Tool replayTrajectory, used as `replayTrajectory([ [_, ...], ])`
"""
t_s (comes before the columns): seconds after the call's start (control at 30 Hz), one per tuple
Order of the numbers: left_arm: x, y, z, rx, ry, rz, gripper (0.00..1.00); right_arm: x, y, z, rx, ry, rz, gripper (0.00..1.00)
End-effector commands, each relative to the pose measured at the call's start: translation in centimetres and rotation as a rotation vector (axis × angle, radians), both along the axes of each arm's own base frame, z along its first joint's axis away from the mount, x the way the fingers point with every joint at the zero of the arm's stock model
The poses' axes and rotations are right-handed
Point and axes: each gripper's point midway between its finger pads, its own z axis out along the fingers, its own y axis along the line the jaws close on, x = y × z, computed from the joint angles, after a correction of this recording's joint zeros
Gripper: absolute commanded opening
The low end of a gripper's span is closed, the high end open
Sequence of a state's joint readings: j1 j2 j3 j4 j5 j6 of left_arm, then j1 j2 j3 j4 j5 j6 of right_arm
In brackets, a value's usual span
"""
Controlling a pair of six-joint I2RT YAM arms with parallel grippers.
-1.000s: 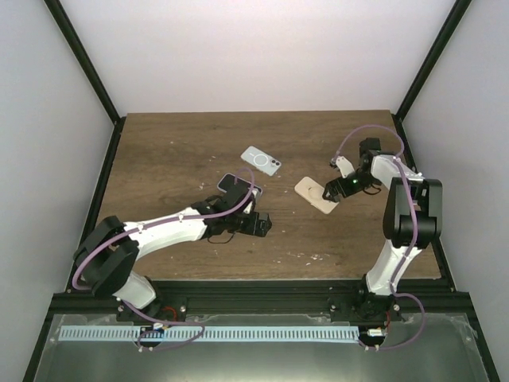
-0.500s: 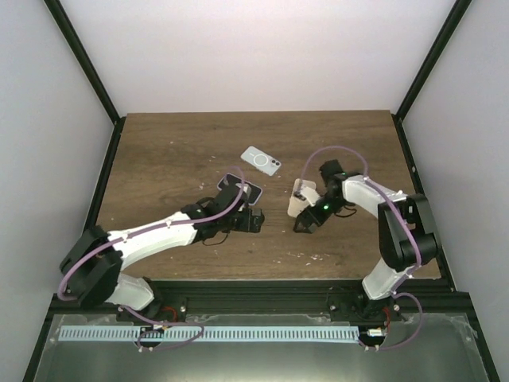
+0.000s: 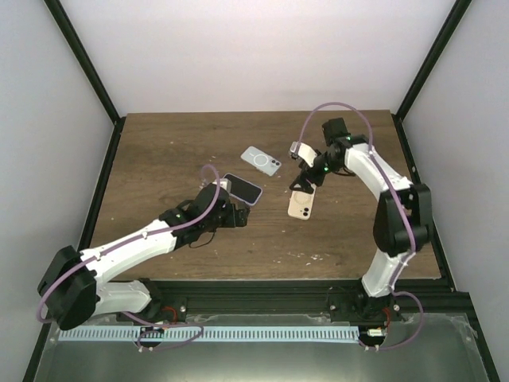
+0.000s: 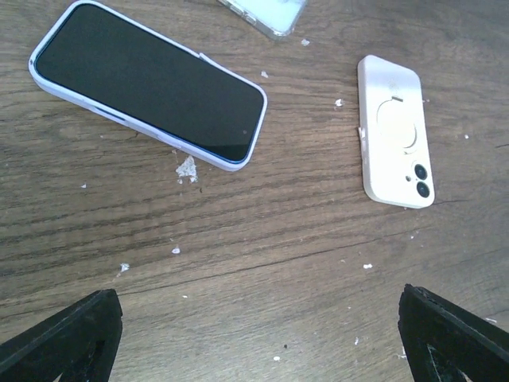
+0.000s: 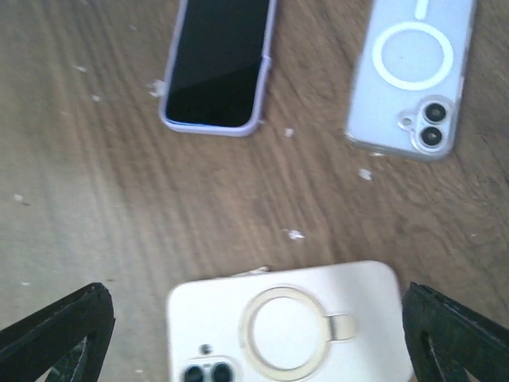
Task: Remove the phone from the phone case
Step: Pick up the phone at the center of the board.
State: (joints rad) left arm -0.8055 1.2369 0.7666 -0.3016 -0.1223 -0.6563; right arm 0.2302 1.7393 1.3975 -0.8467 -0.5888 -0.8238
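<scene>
The cream phone lies lengthwise across the opening of my right gripper. So I should turn the phone's camera end toward my left gripper and take hold of the phone's long sides.
A phone with a dark screen in a lavender case lies face up mid-table; it also shows in the left wrist view and the right wrist view. A cream-cased phone with a ring holder lies face down to its right, also visible in both wrist views. My left gripper is open and empty, just near of the lavender phone. My right gripper is open above the cream phone's far end, its fingers on either side and not touching it.
A phone in a clear case with a white ring lies face down behind the other two, also seen in the right wrist view. Small white crumbs dot the wooden table. Black frame rails border the table.
My right gripper swung left and rose, and the cream phone shifted left and turned. My left gripper moved left and rose.
</scene>
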Motion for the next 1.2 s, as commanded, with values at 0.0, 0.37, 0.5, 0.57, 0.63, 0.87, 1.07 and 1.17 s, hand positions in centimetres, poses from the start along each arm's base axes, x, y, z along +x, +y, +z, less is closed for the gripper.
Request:
replayTrajectory([
  [0.0, -0.5, 0.1, 0.5, -0.048, -0.003, 0.004, 0.96, 4.4, -1.3, -2.4, -0.111, 0.003, 0.009, 1.0],
  [0.37, -1.4, -0.1, 0.8, -0.091, -0.008, -0.03, 0.96, 5.6, -1.6, -8.8, -0.091, 0.275, -0.083, 1.0],
  [0.5, -1.4, -0.2, 0.6, -0.095, -0.01, -0.029, 0.96, 3.0, -3.2, -10.4, -0.151, 0.333, -0.075, 1.0],
  [0.57, -1.4, -0.3, 0.6, -0.099, -0.01, -0.03, 0.96, 1.1, -4.2, -10.7, -0.178, 0.361, -0.063, 1.0],
  [0.63, -1.4, -0.4, 0.7, -0.104, -0.01, -0.033, 0.96, -1.1, -5.2, -10.9, -0.202, 0.39, -0.055, 1.0],
  [0.87, -1.3, -0.2, 0.3, -0.09, -0.009, -0.03, 0.96, -10.3, -8.1, -9.4, -0.278, 0.443, 0.025, 1.0],
  [1.07, -0.9, 0.0, -0.3, -0.055, -0.015, -0.024, 0.95, -13.7, -8.4, -7.1, -0.286, 0.378, 0.115, 1.0],
  [1.17, -0.8, 0.1, -0.7, -0.025, -0.01, -0.031, 0.96, -10.5, -9.2, -6.5, -0.35, 0.193, 0.105, 1.0],
])
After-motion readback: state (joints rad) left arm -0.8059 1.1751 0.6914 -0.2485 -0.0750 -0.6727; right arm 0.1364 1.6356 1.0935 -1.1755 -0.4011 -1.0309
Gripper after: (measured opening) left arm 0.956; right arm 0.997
